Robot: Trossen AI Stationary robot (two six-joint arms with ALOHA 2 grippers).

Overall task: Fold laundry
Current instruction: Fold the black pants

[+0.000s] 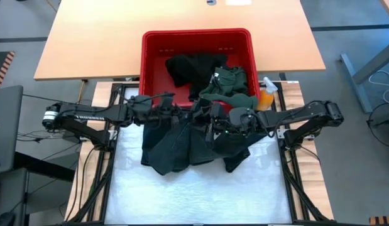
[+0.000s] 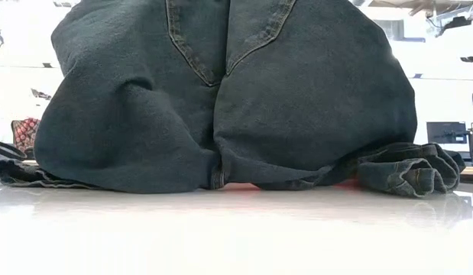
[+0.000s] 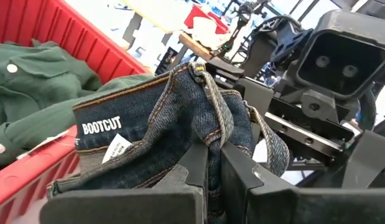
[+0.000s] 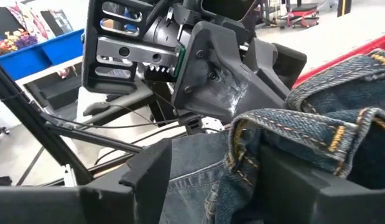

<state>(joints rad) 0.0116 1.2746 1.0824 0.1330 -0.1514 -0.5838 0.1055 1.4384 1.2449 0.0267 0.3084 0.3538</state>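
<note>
My left gripper is holding the jeans, and the jeans' waistband sits bunched in it. My right gripper should pinch the waistband by its belt loop before my left gripper takes another part.
A pair of dark denim jeans hangs by its waistband between my two grippers, in front of the red basket. The seat and legs sag onto the white table, and a rolled cuff lies on it. My left gripper is shut on the waistband. My right gripper is open, its fingers standing either side of the waistband. A green buttoned shirt and a black garment lie in the basket. My left gripper pinches a bunched fold of the jeans' waistband between its two fingers, beside the "BOOTCUT" label. The fingers come in about level from the table's left. The jeans hang below them, their lower part on the table. My right gripper: whether its open fingers touch the denim between them, I cannot tell.
An orange spray bottle stands at the basket's right near corner, close to my right arm. A wooden table lies beyond the basket. The white table top stretches toward the near edge in front of the jeans.
</note>
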